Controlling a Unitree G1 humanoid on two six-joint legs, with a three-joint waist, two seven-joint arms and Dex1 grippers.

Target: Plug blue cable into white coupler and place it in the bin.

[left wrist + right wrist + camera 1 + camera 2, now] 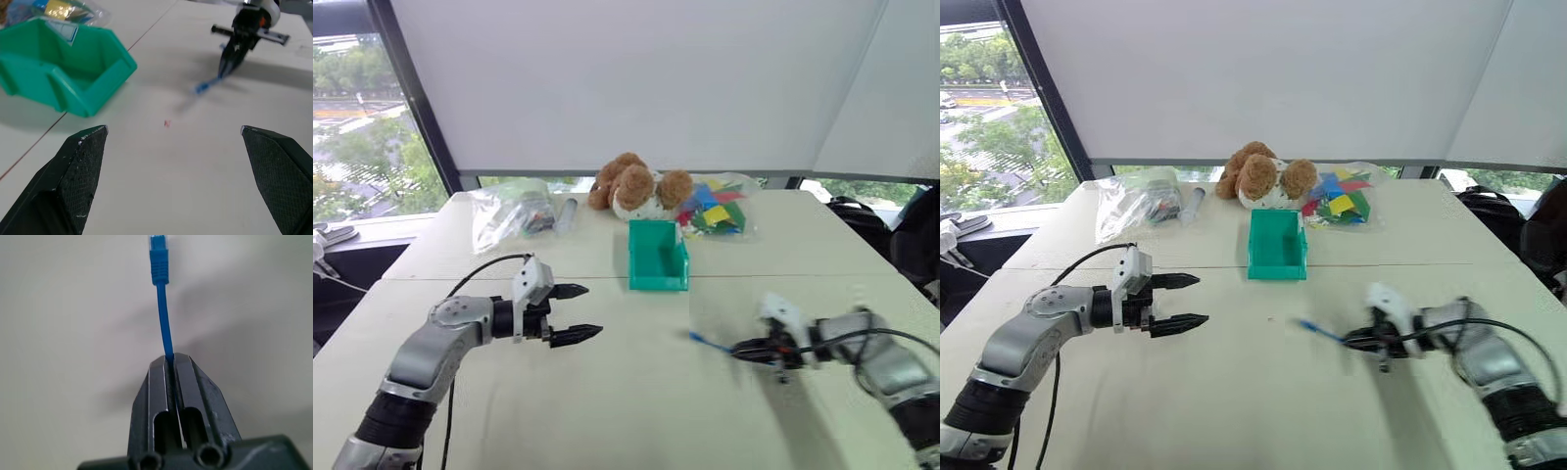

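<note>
The blue end (695, 336) sticks straight out past the fingers, so the blue cable (715, 344) will stand up in a gentle curve when I plug it in.
My right gripper (744, 348) is shut on the thin blue cable (701, 340) and holds it just above the table at the right. The cable's short free end with its plug (158, 254) sticks out past the closed fingertips toward the table's middle. My left gripper (590, 311) hovers at the left with its jaws open and nothing between them, pointing toward the right gripper (230, 54). The teal bin (656, 277) stands on the table behind the space between the two grippers, and nothing shows inside it. The white coupler is out of view.
A brown plush toy (631, 186) lies behind the bin. A clear bag of coloured pieces (717, 211) is to its right, and another clear bag (514, 211) and a grey tube (566, 213) are to its left. A dark bag (852, 211) sits beyond the table's right edge.
</note>
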